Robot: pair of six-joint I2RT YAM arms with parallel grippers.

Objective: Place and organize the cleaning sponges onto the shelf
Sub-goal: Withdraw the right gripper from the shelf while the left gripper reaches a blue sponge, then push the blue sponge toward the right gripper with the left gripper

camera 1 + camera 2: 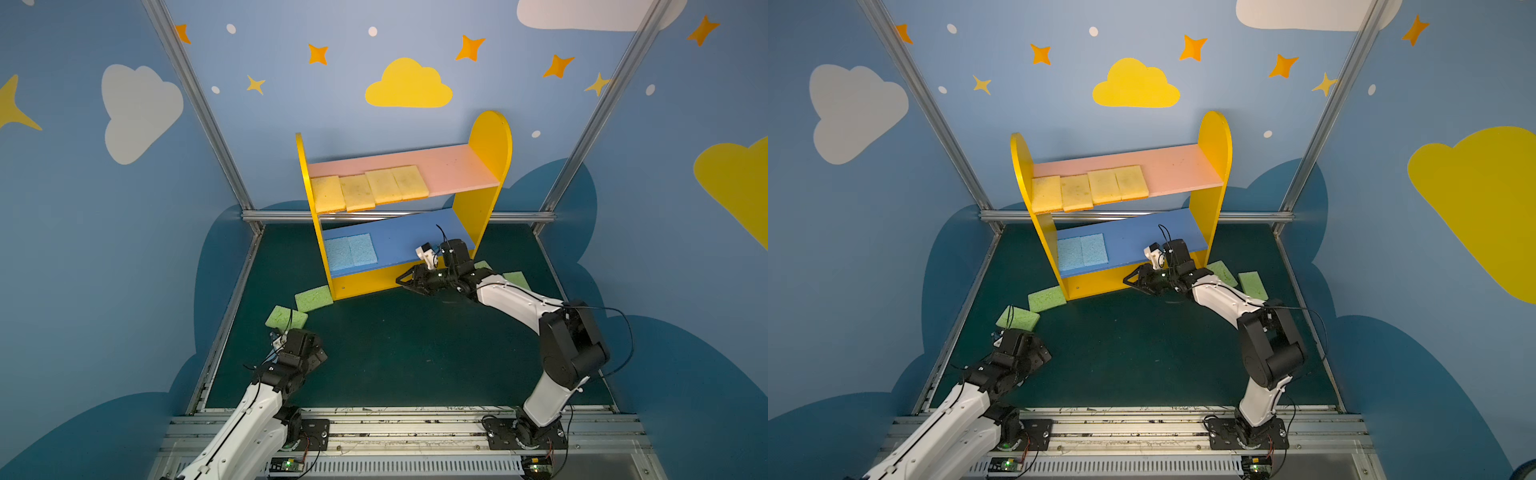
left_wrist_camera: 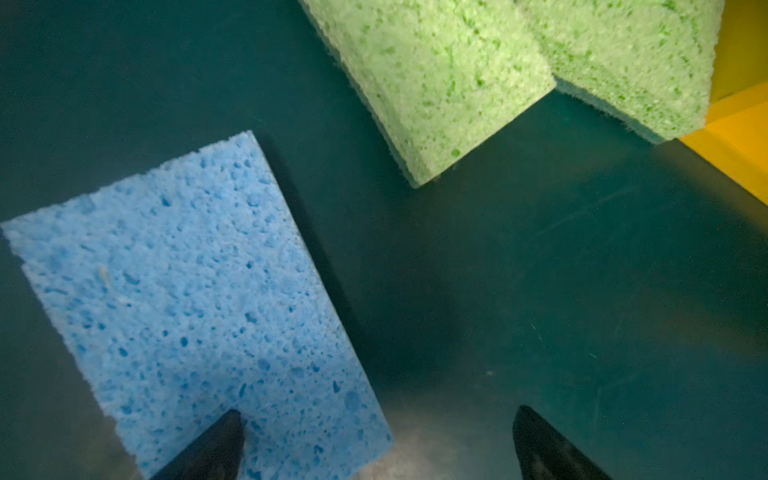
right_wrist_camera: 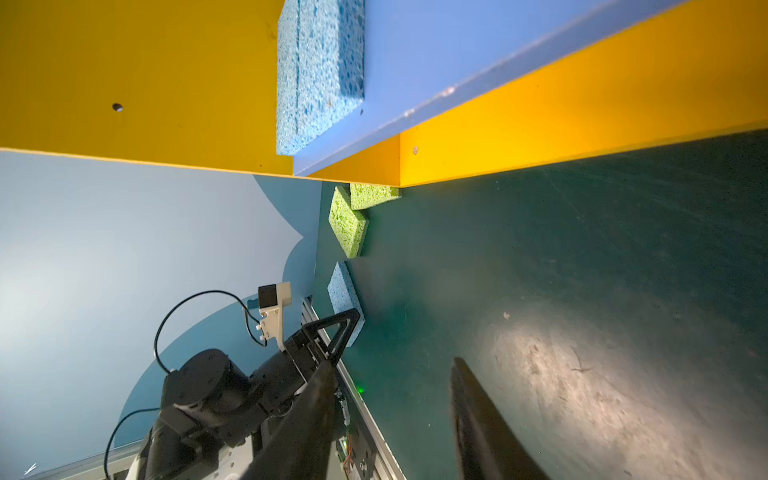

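The third blue sponge (image 2: 200, 308) is far away from my right gripper. Next, my left gripper moves it to the mat's middle (image 1: 402, 325) so my right gripper can pick it up.
The shelf (image 1: 490, 141) stands at the back with several yellow sponges (image 1: 370, 189) in a row on its pink board and two light blue sponges (image 1: 350, 251) side by side on its blue board. A third blue sponge (image 2: 199, 307) lies flat on the mat. My left gripper (image 2: 378, 419) hangs open just above it, one fingertip (image 2: 232, 424) over its corner and the other over bare mat. My right gripper (image 1: 405, 281) is low in front of the shelf's yellow base, open, with nothing between its fingers (image 3: 328, 395).
Two green sponges (image 1: 313, 297) (image 1: 286, 318) lie on the green mat by the shelf's left foot. Two more green sponges (image 1: 517, 279) (image 1: 483, 264) lie right of the shelf behind my right arm. Metal frame rails edge the mat.
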